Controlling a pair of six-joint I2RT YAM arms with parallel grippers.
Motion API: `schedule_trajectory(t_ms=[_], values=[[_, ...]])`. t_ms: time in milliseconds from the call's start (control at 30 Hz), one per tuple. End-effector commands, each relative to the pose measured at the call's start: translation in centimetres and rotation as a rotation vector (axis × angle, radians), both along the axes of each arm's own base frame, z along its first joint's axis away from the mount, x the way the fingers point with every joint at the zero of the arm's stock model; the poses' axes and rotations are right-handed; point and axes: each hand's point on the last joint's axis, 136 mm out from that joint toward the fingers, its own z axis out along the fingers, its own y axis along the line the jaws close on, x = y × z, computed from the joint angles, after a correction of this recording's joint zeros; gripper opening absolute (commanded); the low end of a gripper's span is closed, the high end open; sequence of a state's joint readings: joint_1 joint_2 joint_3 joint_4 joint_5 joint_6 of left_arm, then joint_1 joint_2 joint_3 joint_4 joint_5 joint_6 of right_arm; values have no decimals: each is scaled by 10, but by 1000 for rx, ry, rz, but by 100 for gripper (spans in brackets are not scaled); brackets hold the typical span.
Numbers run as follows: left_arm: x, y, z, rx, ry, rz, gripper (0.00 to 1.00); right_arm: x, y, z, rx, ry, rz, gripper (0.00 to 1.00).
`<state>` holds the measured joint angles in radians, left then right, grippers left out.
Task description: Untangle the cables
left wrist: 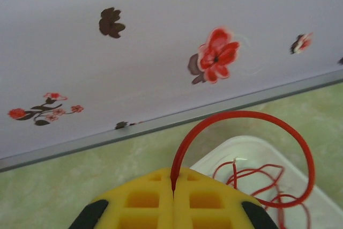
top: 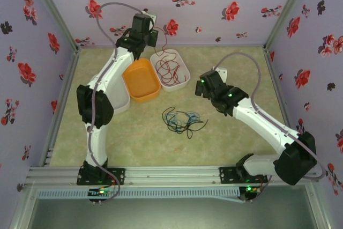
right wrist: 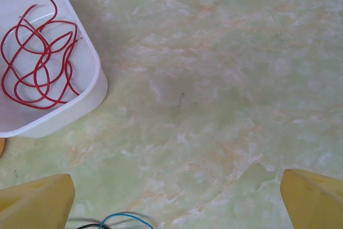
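I keep moving my left gripper toward the red cable's coils, which lie in the white tray clear of the black cable, and let go of the end there.
The red cable arches up out of the white tray, and its end is pinched between the yellow fingers of my left gripper, which is shut on it. From above, the left gripper is at the back wall over the tray, where most of the red cable lies coiled. The black and blue-green cables lie tangled mid-table. My right gripper hovers open behind them. In the right wrist view, the right gripper is wide apart over bare table, with a blue cable at the bottom edge.
An orange tray sits left of the white one. Another white tray is partly under the left arm. Flowered walls close in the back and both sides. In the right wrist view the white tray's rim is at upper left.
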<state>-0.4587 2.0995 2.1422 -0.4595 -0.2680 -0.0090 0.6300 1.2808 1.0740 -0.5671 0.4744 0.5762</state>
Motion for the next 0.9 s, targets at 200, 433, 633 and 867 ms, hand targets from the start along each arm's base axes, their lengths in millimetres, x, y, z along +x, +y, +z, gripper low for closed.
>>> schedule_trajectory(t_ms=[200,433,633,867], values=[[-5,-16,-31,252,40,42,0,3,-10,9,-29,-11,-39,99],[-12,-55,-61,285,77,-44,0,2,-11,4,-27,5,-46,99],[-18,-70,-84,280,137,-116,0,0,-11,-2,-25,19,-46,99],[-19,-78,-118,225,265,-177,0,1,-10,-8,-21,33,-46,99]])
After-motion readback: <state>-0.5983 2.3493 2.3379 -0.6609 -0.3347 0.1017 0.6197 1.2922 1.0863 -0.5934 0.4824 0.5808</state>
